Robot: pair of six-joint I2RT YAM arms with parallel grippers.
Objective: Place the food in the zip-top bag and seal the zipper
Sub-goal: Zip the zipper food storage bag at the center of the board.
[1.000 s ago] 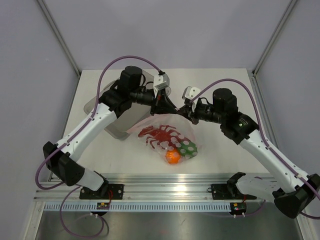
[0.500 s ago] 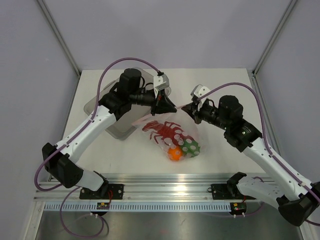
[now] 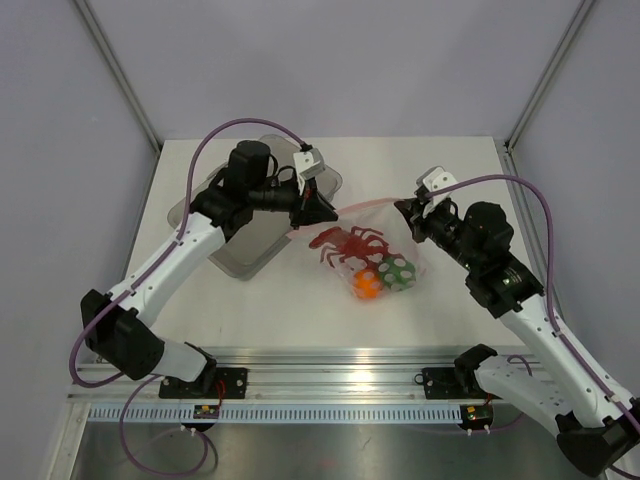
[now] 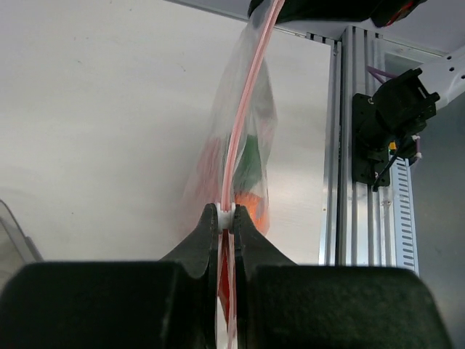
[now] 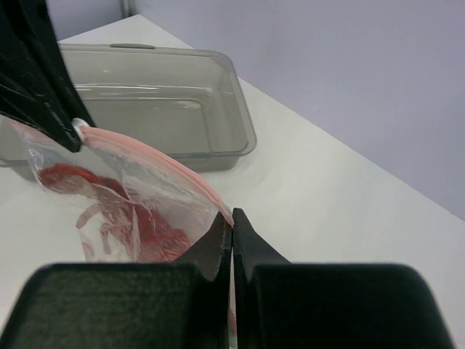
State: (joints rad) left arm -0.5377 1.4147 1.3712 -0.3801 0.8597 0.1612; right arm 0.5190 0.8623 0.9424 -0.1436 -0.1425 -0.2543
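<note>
I keep pulling the bag's corner (image 3: 396, 201) with my right gripper until the white slider reaches the zipper's end and then let go, because pink zipper still trails past the slider.
The zip-top bag (image 3: 372, 255) hangs between both grippers, its bottom resting on the table. Inside lie the food pieces: a red lobster (image 3: 348, 243), an orange fruit (image 3: 365, 289) and a green pepper (image 3: 396, 271). The pink zipper (image 3: 365, 207) runs taut along the top. My left gripper (image 3: 318, 211) is shut on the zipper's small white slider (image 4: 226, 217), partway along the zipper. My right gripper (image 3: 408, 209) is shut on the bag's right top corner (image 5: 229, 216). In the left wrist view the zipper (image 4: 247, 94) stretches straight away from the jaws.
A rigid clear tray (image 3: 222, 262) stands at the back left, partly under the left arm, and it appears behind the bag as the tray (image 5: 167, 109) in the right wrist view. An aluminium rail (image 3: 330, 372) borders the near table edge.
The grippers have drawn apart: the right one moved well to the right, the left one slightly left. The zipper line has lengthened and pulled taut, and the bag with the food shifted right.
</note>
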